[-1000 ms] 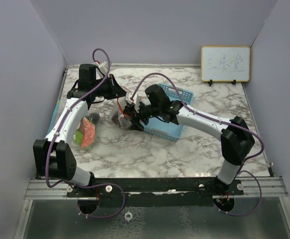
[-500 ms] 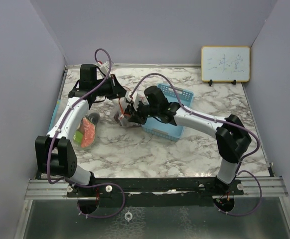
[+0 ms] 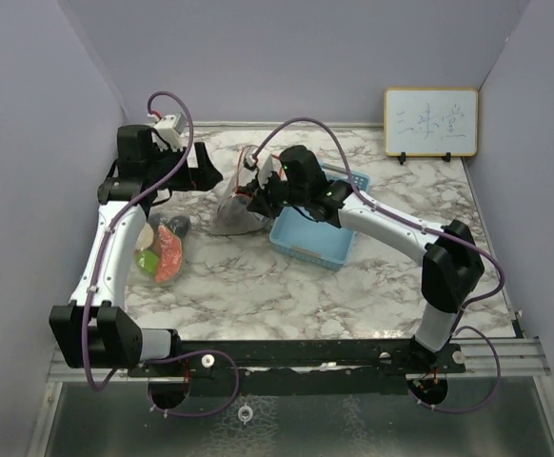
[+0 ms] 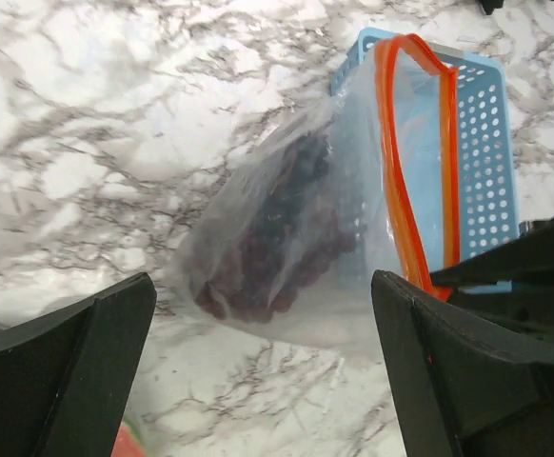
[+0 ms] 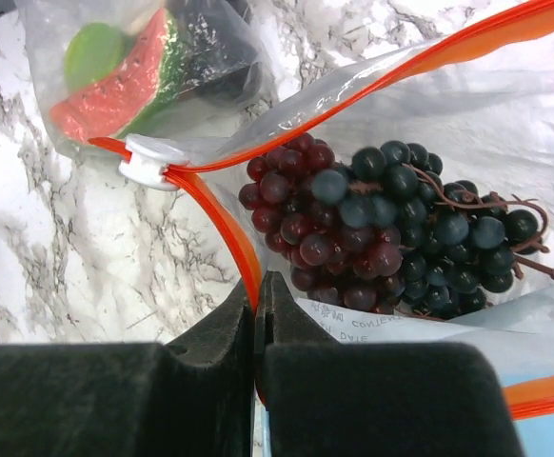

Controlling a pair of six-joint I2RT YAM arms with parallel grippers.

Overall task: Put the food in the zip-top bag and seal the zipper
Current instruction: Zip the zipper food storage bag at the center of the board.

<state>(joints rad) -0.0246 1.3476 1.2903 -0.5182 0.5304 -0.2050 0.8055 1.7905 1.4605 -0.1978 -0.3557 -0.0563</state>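
My right gripper is holding the gaping bag (image 5: 218,221) close to the zipper's slider. So my left gripper should grab the zipper's slider end (image 5: 110,146) first, and then my right gripper should let go and take the slider itself.
A clear zip-top bag (image 3: 231,213) with an orange zipper (image 5: 227,221) stands on the marble table, its mouth gaping. Dark purple and red grapes (image 5: 391,228) lie inside it. My right gripper (image 5: 260,286) is shut on the bag's orange rim and holds it up by the basket. The white slider (image 5: 148,162) sits at one end of the zipper. My left gripper (image 4: 263,286) is open and apart from the bag (image 4: 286,238), to its left. A red watermelon wedge (image 5: 115,90) and green pieces lie in a second clear bag (image 3: 158,249) at the left.
A light-blue perforated basket (image 3: 315,233) stands just right of the held bag, under my right arm. A small whiteboard (image 3: 430,122) leans against the back right wall. Grey walls close in the table on three sides.
My left gripper opened, let go of the bag and drew back to the left. My right gripper shut on the bag's rim and carried it slightly toward the back.
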